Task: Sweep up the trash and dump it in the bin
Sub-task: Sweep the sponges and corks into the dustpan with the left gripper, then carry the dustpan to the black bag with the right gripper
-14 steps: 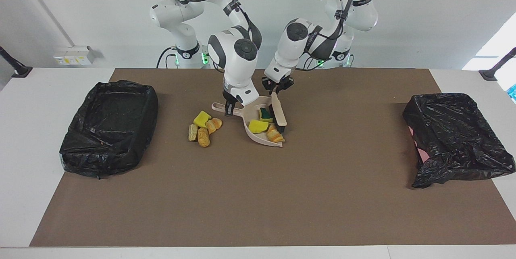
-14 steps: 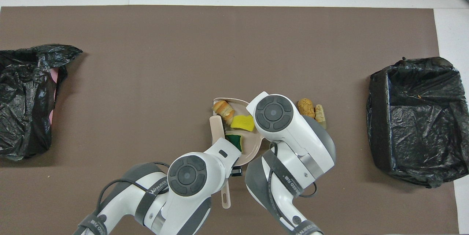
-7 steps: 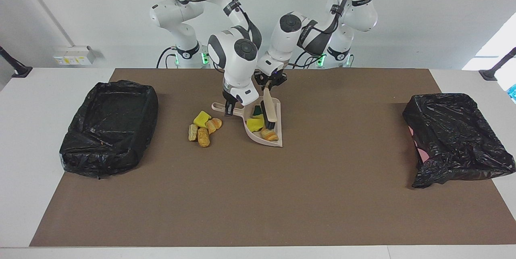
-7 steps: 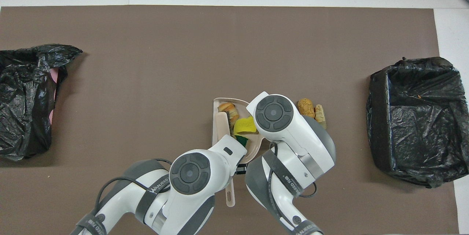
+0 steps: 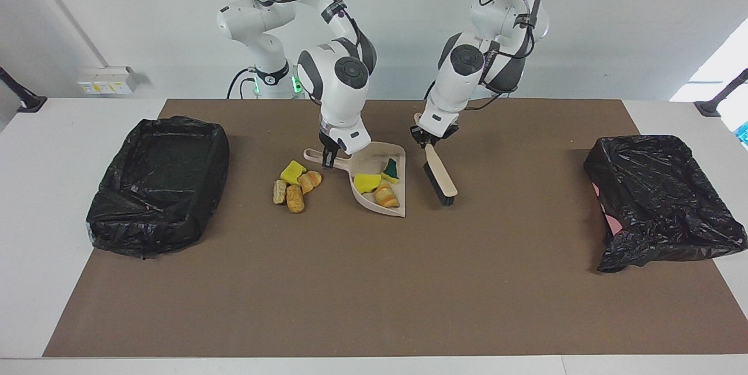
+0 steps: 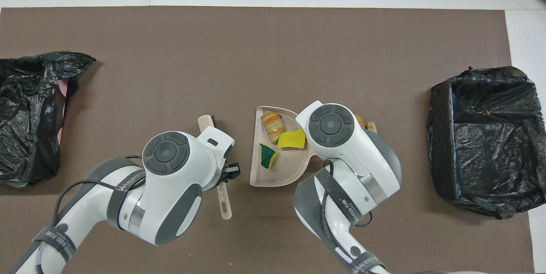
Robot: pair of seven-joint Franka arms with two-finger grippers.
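The loose trash (image 5: 295, 187) is by the dustpan's handle, so my left gripper should put the brush down while my right gripper empties the dustpan into the bin (image 5: 162, 184).
A beige dustpan (image 5: 374, 204) (image 6: 282, 172) lies mid-mat and holds three pieces of trash: a yellow sponge chunk (image 5: 366, 182) (image 6: 292, 139), a green-backed one (image 5: 390, 169) (image 6: 267, 155) and a bread roll (image 5: 385, 195) (image 6: 273, 123). My right gripper (image 5: 328, 158) is shut on the pan's handle; the overhead view hides it under the arm. More trash (image 5: 295, 184) (image 6: 367, 123) sits on the mat beside the pan, toward the right arm's end. My left gripper (image 5: 430, 141) (image 6: 227, 174) is shut on a beige brush (image 5: 440, 176) (image 6: 224, 202), which slants down beside the pan.
Two bins lined with black bags stand on the brown mat, one (image 5: 158, 182) (image 6: 482, 137) at the right arm's end and one (image 5: 660, 200) (image 6: 30, 112) at the left arm's end.
My left gripper has swung the brush out of the dustpan toward the left arm's end. The three pieces stayed in the pan, which shifted slightly. The right gripper kept its hold.
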